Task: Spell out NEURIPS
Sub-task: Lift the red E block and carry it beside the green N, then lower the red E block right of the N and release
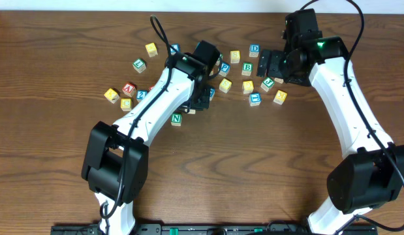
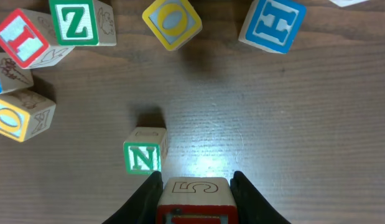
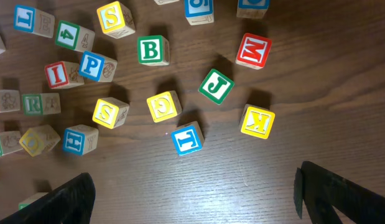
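Observation:
I should keep lowering the block with my left gripper into the open spot (image 1: 190,123) beside N until it rests, because the block's red side (image 2: 197,218) points the same way as the green N.
My left gripper (image 2: 196,177) is shut on a wooden block (image 2: 196,191) that has an outlined 5 on its top face and a red face toward the camera. It holds the block just right of the green N block (image 2: 142,157), which stands alone on the table (image 2: 292,137). In the overhead view the left gripper (image 1: 200,101) is right of and behind the N block (image 1: 177,119). My right gripper (image 3: 198,199) is open and empty above the block pile (image 1: 267,65). Below it lie a blue P (image 3: 92,65), green R (image 3: 37,104), red I (image 3: 58,74) and yellow S (image 3: 110,113).
Loose letter blocks lie across the far half of the table: B (image 3: 152,51), J (image 3: 216,86), M (image 3: 253,51), K (image 3: 257,122), T (image 3: 187,139), G (image 3: 163,106). The left wrist view shows Z (image 2: 74,22), O (image 2: 172,22) and H (image 2: 273,25).

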